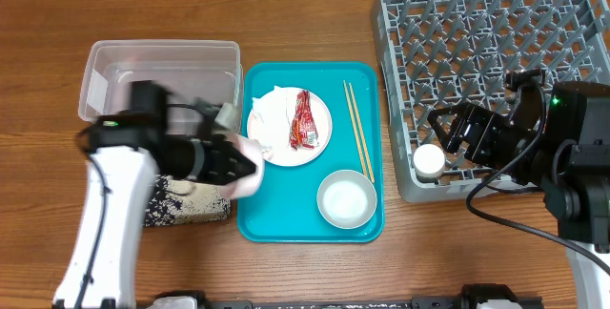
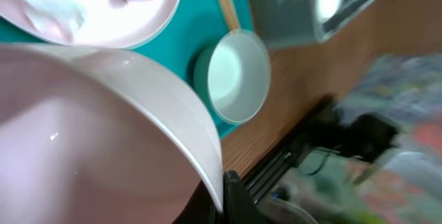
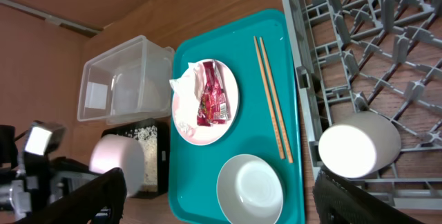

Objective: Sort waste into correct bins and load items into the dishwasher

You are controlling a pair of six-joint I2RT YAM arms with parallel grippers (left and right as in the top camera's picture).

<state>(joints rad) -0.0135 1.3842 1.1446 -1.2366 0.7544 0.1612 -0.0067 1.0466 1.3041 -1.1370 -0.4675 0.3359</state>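
Note:
I should keep lowering the bowl with my left gripper until it rests in the teal tray's near corner (image 1: 276, 202), because that corner lies open and the white bowl's inside (image 2: 83, 148) is empty.
My left gripper (image 1: 240, 167) is shut on the rim of a pink bowl (image 1: 252, 177), tilted over the gap between the black tray (image 1: 183, 204) with rice grains and the teal tray (image 1: 282, 216). In the left wrist view the bowl (image 2: 103, 134) fills the lower left of the frame, with my finger (image 2: 226, 191) on its rim. The white plate (image 1: 274, 130) holds a crumpled napkin (image 1: 271, 104) and a red sauce packet (image 1: 303, 120). Chopsticks (image 1: 358, 130) and a white bowl (image 1: 346, 198) lie on the teal tray. My right gripper (image 1: 456, 137) is open over the grey dish rack (image 1: 496, 32), beside a small white cup (image 1: 429, 160).
The clear tub (image 1: 157, 78) stands behind the black tray at the left. In the right wrist view the cup (image 3: 359, 145) lies in the rack's front corner (image 3: 387, 182), and the rice (image 3: 148, 140) shows in the black tray.

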